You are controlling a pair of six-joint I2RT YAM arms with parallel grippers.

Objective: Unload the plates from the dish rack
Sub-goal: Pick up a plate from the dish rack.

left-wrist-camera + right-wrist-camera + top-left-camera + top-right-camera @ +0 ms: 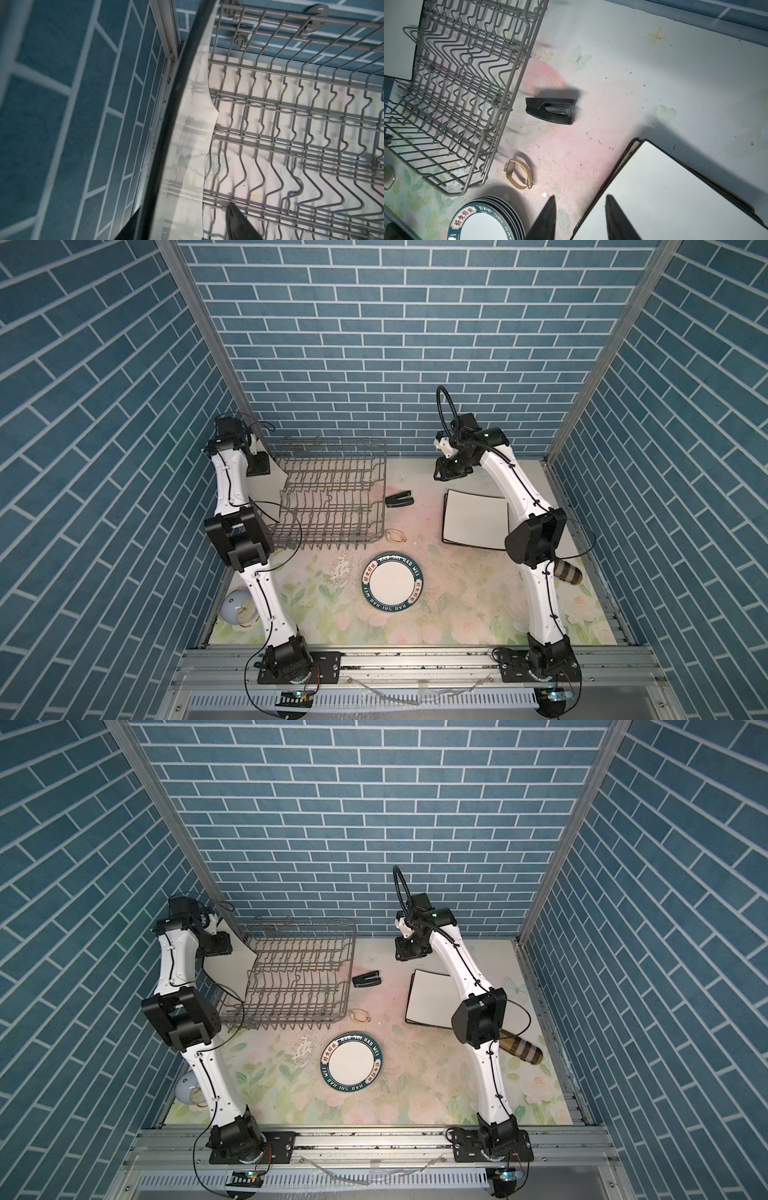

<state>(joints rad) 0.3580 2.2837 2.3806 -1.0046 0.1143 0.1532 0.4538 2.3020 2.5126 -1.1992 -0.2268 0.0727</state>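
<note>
The fingers of my left gripper are on both sides of the tilted plate's black edge, so I should keep moving toward the rack until the plate is upright, then close them.
The grey wire dish rack stands at the back left. One black-edged cream square plate stands tilted at its left end. My left gripper has a jaw on each side of that plate's top edge. A strip of rack shows between one finger and the plate's face, so contact is unclear. A stack of teal-rimmed round plates lies at the front centre. Stacked square plates lie at the right. My right gripper hangs open and empty above their back left corner.
A black stapler and a beige watch band lie between the rack and the square plates. A long striped wooden object lies at the right. A pale blue cup sits at the front left.
</note>
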